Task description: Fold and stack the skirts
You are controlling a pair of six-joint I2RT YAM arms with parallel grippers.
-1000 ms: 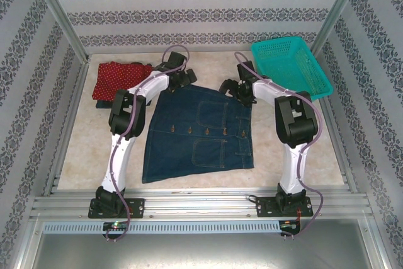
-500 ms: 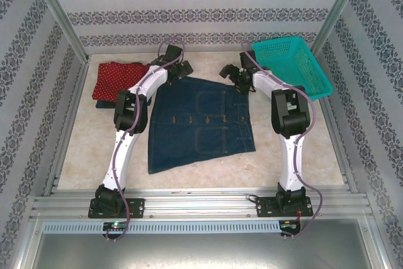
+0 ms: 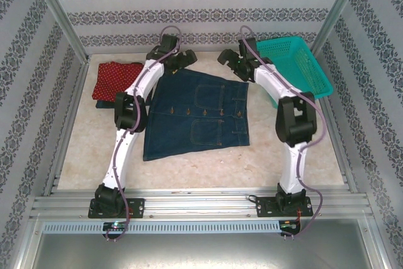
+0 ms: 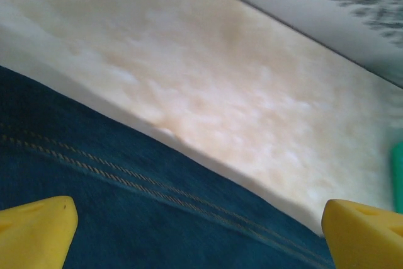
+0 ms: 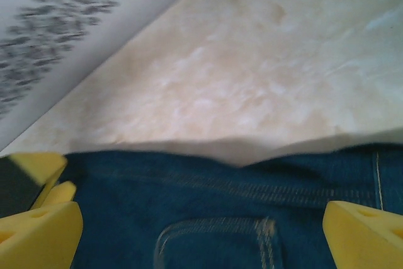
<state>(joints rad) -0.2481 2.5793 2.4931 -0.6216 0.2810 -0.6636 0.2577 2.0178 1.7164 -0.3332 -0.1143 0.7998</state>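
The denim skirt lies flat [image 3: 173,131] with its front corner free, so my open left gripper should keep moving to the denim skirt's front corner [image 3: 147,157] on its side and close there.
A dark blue denim skirt [image 3: 198,114] with pockets and buttons lies flat in the middle of the table, its top edge toward the back wall. My left gripper [image 3: 182,62] hovers over its back left corner and my right gripper [image 3: 227,59] over its back right corner. In the left wrist view the yellow fingertips [image 4: 38,231] stand far apart over the denim skirt [image 4: 126,206], nothing between them. The right gripper [image 5: 201,237] is open too, above the stitched edge and a pocket [image 5: 214,244]. A red dotted skirt [image 3: 116,79] lies folded at the back left on a dark cloth [image 3: 101,103].
A teal mesh basket [image 3: 296,66] stands at the back right, close behind the right arm. Patterned walls and metal posts close in the table [image 3: 82,149] on three sides. Bare marbled tabletop [image 4: 220,92] lies between the skirt's far edge and the back wall.
Both arms have stretched farther toward the back wall. The denim skirt has shifted back with them. Both grippers have opened, letting go of the skirt.
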